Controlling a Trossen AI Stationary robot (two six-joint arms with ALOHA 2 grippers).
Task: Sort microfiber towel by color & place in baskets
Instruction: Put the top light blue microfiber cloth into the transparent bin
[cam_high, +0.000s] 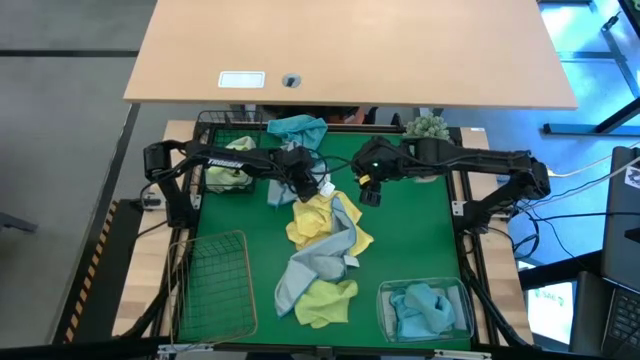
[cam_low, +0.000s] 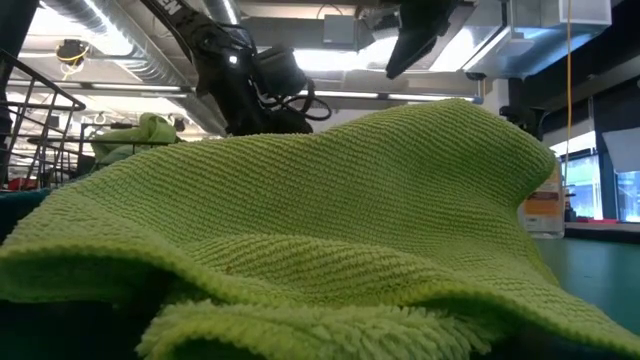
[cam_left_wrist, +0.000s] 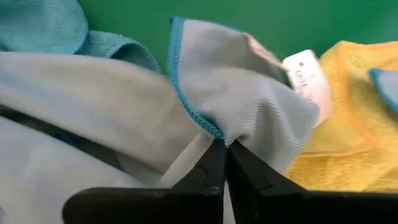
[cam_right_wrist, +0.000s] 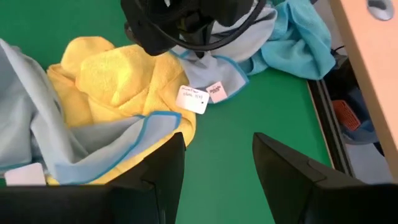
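Observation:
The robot's left gripper is pinching the grey towel a long way from the clear tub, so the robot should lift the grey towel and pass it to its right gripper.
My left gripper is shut on a light grey towel with a blue hem on the green mat, just on the far side of the towel pile. That pile holds a yellow towel, a second grey towel and a yellow-green towel, which fills the low view. My right gripper hangs open above the mat to the right of the pile, holding nothing. A teal towel lies at the far edge. My left gripper pinches a bunched fold of the grey towel right at its blue hem between its two fingertips. The fingers slant down onto it from the table's left. The cloth around the pinch lies slack on the mat, its white tag beside the yellow towel.
A black wire basket at the far left holds a yellow-green towel. A copper wire basket stands near left. A clear tub near right holds teal towels. A small potted plant sits at the far right.

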